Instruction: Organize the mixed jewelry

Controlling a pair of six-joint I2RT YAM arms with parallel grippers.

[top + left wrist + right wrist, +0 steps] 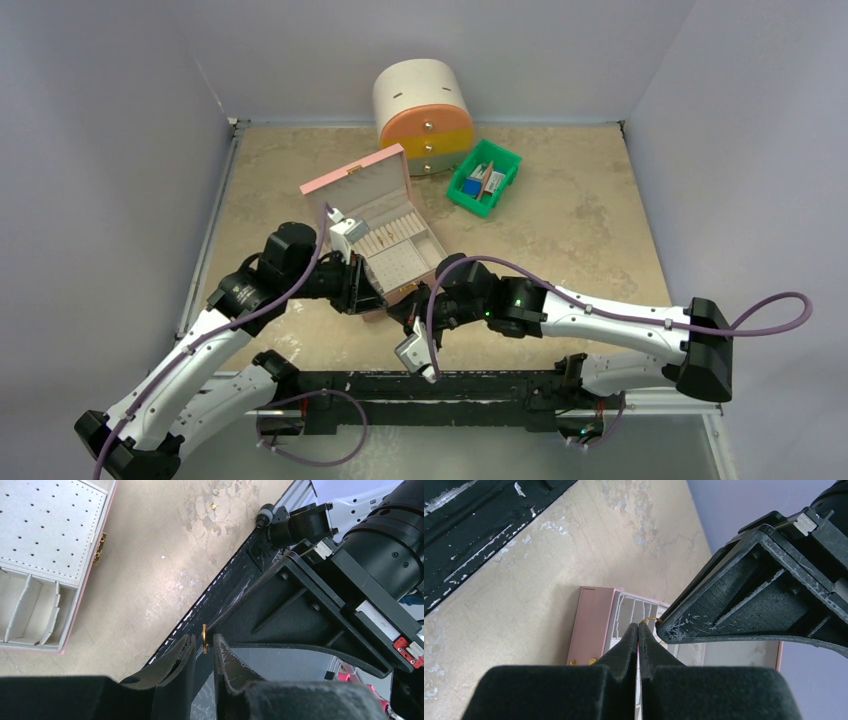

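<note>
My right gripper has the gold ring (651, 619) lying broadside across the ends of its fingers, so my left gripper should hold the ring (204, 637) while my right gripper takes it edge-on for the box.
A small gold ring (650, 620) sticks out from the tips of my right gripper (638, 628), which is shut on it. In the left wrist view the same ring (204, 639) stands edge-on between the tips of my left gripper (204, 641), whose jaws stand a narrow gap apart around it. Both grippers meet just in front of the open pink jewelry box (360, 175), left gripper (368, 295) and right gripper (402, 308). A tiny gold stud (214, 505) lies on the table near the black rail. The silvery hoop is not in view.
A round drawer tower (423, 115) and a green bin (510, 165) of coloured items stand at the back. The black base rail (450, 385) runs along the near edge. The box's perforated pad (45, 525) and divided compartments (30, 610) lie open. Walls enclose the table.
</note>
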